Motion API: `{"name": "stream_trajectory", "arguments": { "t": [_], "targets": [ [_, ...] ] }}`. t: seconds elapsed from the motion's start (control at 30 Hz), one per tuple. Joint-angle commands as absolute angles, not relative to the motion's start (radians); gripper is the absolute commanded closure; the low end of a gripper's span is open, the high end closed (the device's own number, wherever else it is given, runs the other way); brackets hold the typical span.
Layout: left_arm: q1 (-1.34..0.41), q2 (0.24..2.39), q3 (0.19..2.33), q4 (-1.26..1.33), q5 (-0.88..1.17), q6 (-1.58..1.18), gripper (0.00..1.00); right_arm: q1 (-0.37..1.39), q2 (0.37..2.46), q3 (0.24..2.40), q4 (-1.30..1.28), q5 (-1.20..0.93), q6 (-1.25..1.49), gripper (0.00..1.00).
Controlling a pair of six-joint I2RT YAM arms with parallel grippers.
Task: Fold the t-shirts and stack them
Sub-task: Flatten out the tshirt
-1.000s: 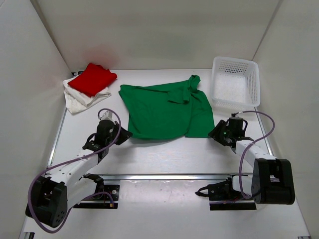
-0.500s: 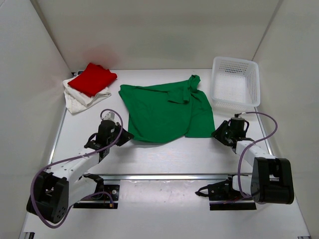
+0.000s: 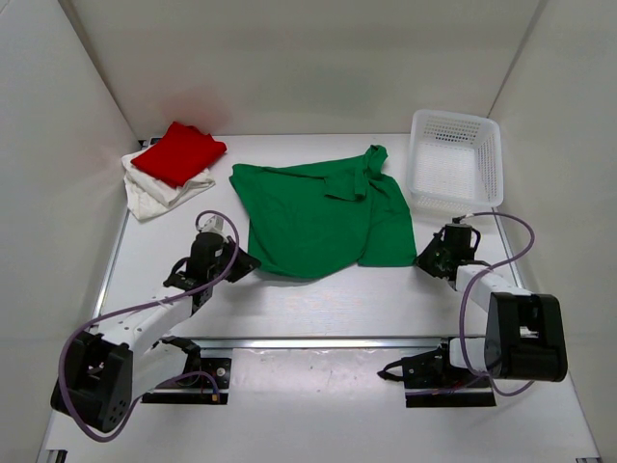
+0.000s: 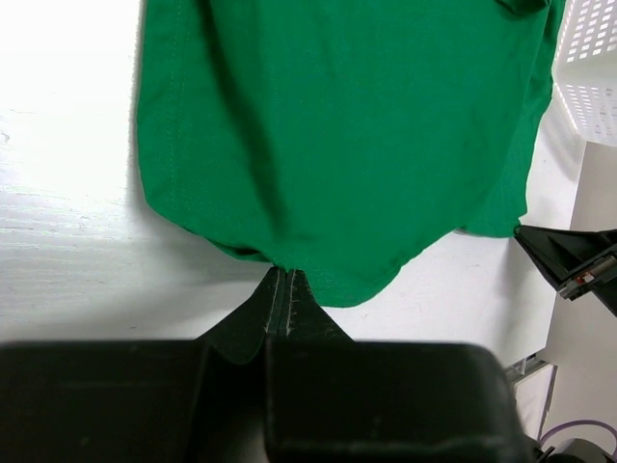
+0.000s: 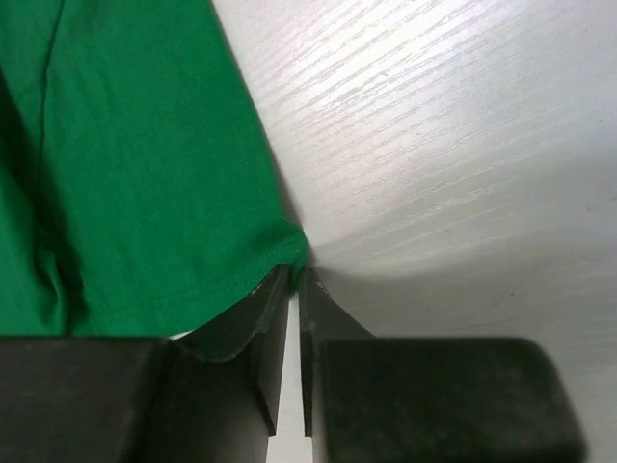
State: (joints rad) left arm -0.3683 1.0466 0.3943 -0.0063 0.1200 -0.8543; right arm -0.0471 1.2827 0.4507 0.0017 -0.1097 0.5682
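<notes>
My left gripper and my right gripper should swing the near corners up and away, then back, before folding, because the green t-shirt's far part is bunched up.
The green t-shirt lies spread out mid-table, its top part bunched and partly folded over. My left gripper is shut on the near-left hem of the green t-shirt, the cloth pinched at the tips of the left gripper. My right gripper is at the shirt's near-right corner. In the right wrist view the right gripper is shut on that corner of the green t-shirt. The red t-shirt sits folded on the off-white t-shirt at the back left.
A white perforated basket stands at the back right, just beyond the right arm, and shows in the left wrist view as the basket. White walls close in the table on three sides. A metal rail runs along the near edge.
The right gripper's jaws have closed from wide open onto the shirt's near-right corner. The left gripper has stayed shut on the hem, shifting only slightly.
</notes>
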Motion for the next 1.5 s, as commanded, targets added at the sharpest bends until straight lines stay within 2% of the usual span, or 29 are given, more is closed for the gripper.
{"name": "stream_trajectory", "arguments": {
  "t": [0.0,0.17,0.27,0.37,0.5,0.67,0.8,0.9,0.97,1.2,1.3,1.33,1.47],
  "targets": [
    [-0.379,1.037,0.449,0.017,0.126,-0.847,1.0,-0.052,1.308,0.476,-0.047,-0.087,0.548,0.98],
    [-0.385,1.037,0.562,-0.043,0.124,-0.769,1.0,0.017,1.211,0.471,-0.098,-0.074,0.532,1.0],
    [-0.258,1.119,0.757,-0.202,0.252,-0.668,1.0,0.119,1.028,0.569,-0.255,0.021,0.48,1.0],
    [-0.07,1.137,0.97,-0.268,0.418,-0.631,1.0,0.146,0.875,0.737,-0.458,0.058,0.421,1.0],
    [-0.031,1.088,1.14,-0.315,0.368,-0.627,1.0,0.221,0.827,1.135,-0.713,0.157,0.333,1.0],
    [0.066,1.101,1.4,-0.356,0.443,-0.681,1.0,0.455,0.977,1.703,-0.874,0.389,0.241,1.0],
    [0.109,1.141,1.547,-0.397,0.452,-0.695,1.0,0.568,1.167,1.957,-0.902,0.462,0.117,1.0],
    [0.124,1.161,1.601,-0.437,0.419,-0.67,1.0,0.409,1.258,2.011,-0.864,0.229,0.095,1.0],
    [0.106,1.17,1.597,-0.469,0.332,-0.634,1.0,0.379,1.322,2.035,-0.859,0.175,0.084,1.0],
    [0.077,1.242,1.407,-0.373,0.232,-0.598,1.0,0.198,1.627,2.109,-0.781,-0.161,0.087,1.0],
    [0.057,1.406,1.468,-0.371,0.21,-0.588,1.0,0.16,1.866,2.308,-0.819,-0.219,0.089,1.0],
    [0.051,1.472,1.523,-0.367,0.207,-0.594,1.0,0.149,1.92,2.312,-0.775,-0.248,0.103,1.0],
    [0.063,1.692,1.753,-0.416,0.255,-0.611,1.0,0.135,2.017,2.483,-0.656,-0.252,0.156,1.0]
  ]
}}
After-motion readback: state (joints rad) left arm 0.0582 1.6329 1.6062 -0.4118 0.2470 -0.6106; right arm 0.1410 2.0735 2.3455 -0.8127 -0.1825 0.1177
